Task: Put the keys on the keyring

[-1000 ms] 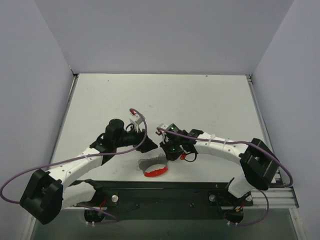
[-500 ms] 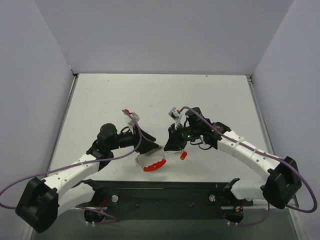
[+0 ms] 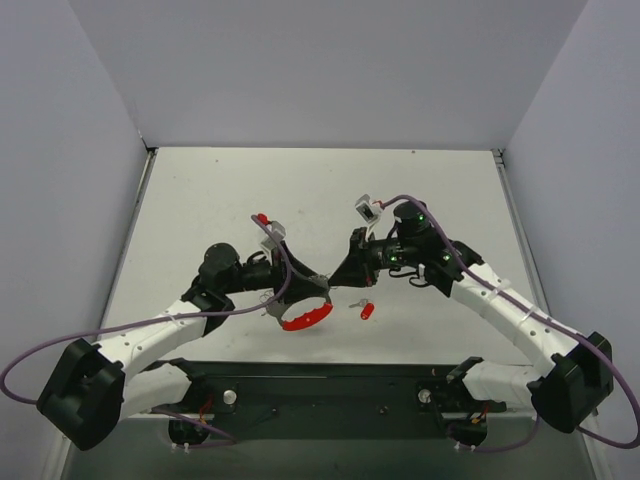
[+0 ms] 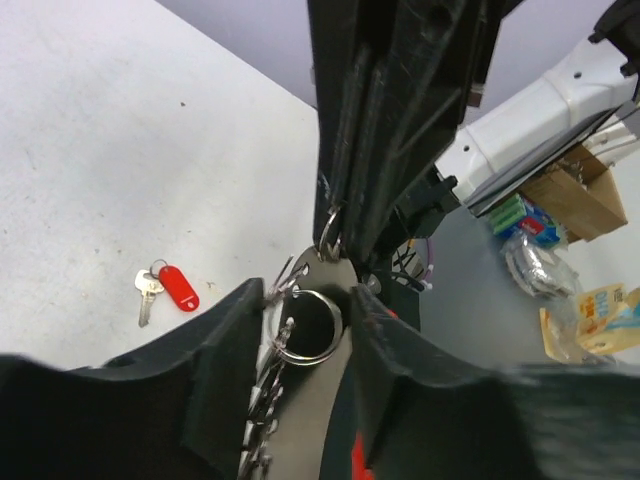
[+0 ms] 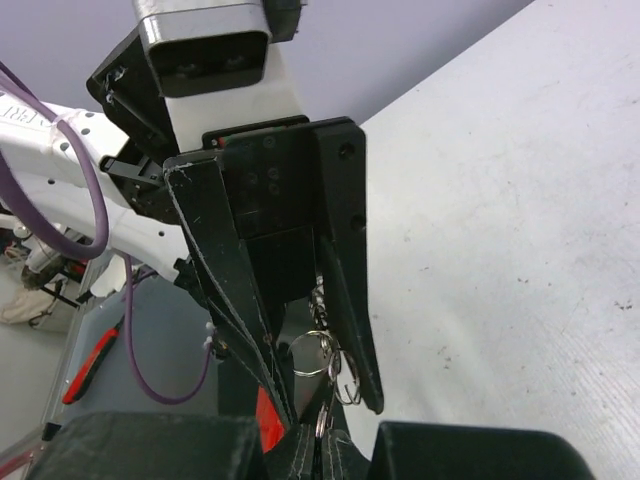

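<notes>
Next, my right gripper opens and moves back while my left gripper turns the keyring [image 4: 308, 327], because my two grippers meet end to end at the small split ring [image 4: 330, 236].
The keyring [image 3: 306, 318], a thin hoop with one red arc and a toothed grey arc, hangs from my left gripper [image 3: 305, 290]. In the left wrist view the left gripper [image 4: 308, 293] has its fingers on either side of the keyring's metal loop [image 4: 308, 328], with the toothed coil against one finger. My right gripper [image 3: 338, 280] meets it tip to tip. It is shut on a small split ring [image 5: 325, 418] at the keyring's end, just in front of the right gripper [image 5: 320, 438]. A silver key with a red tag lies loose on the table [image 4: 178, 287].
The white table [image 3: 420, 200] has grey walls on three sides. A black base rail [image 3: 330, 385] runs along the near edge. Purple cables loop off both arms. Off the table, the left wrist view shows a cardboard box [image 4: 575, 190] and packets.
Both grippers have moved away from the front edge and come together tip to tip. The keyring has come up with the left gripper, whose jaws narrowed. The right arm rose.
</notes>
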Motion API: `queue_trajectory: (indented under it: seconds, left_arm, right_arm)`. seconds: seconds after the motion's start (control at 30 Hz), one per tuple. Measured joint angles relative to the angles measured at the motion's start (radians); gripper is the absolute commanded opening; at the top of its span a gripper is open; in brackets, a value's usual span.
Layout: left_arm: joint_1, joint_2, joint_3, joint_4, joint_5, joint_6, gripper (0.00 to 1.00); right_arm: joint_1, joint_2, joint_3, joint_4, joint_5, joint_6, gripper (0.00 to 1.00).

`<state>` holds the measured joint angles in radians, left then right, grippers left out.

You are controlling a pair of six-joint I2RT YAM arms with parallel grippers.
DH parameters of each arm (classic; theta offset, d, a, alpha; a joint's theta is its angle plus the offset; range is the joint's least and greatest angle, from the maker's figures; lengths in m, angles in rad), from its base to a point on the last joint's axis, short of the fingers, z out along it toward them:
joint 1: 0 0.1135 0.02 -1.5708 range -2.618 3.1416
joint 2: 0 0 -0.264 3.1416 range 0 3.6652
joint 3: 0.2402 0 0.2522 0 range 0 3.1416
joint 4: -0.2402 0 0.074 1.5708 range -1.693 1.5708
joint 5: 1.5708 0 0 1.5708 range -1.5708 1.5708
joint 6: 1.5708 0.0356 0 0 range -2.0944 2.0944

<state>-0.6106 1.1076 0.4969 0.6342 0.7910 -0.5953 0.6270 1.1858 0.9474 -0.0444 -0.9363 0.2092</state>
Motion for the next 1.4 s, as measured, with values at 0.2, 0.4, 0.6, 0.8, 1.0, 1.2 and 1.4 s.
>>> queue_trajectory:
  seconds: [0.2,0.4,0.6,0.8,1.0,1.2,1.4]
  left_arm:
    - [0.004,-0.006,0.000,0.051,0.036,-0.033,0.00]
    - [0.001,-0.006,0.000,0.067,0.051,-0.047,0.00]
    - [-0.003,-0.012,0.000,0.065,0.082,-0.046,0.00]
    - [-0.003,-0.047,0.000,0.066,0.095,-0.047,0.00]
    - [-0.003,-0.075,0.000,0.093,0.119,-0.062,0.00]
    - [-0.003,-0.083,0.000,0.250,0.169,-0.148,0.00]
    - [-0.003,-0.094,0.000,0.372,0.222,-0.224,0.00]
  right_arm:
    - [-0.024,-0.005,0.005,0.000,-0.017,-0.002,0.00]
    - [-0.029,-0.026,0.005,0.027,-0.014,0.018,0.53]
    - [-0.066,-0.117,0.004,0.085,-0.007,0.037,0.64]
    - [-0.085,-0.151,0.003,0.108,-0.027,0.038,0.64]
    - [-0.084,-0.142,-0.022,0.103,-0.081,0.039,0.56]
    - [-0.082,-0.117,-0.082,0.186,-0.148,0.108,0.56]
    - [-0.077,-0.109,-0.150,0.291,-0.151,0.192,0.47]
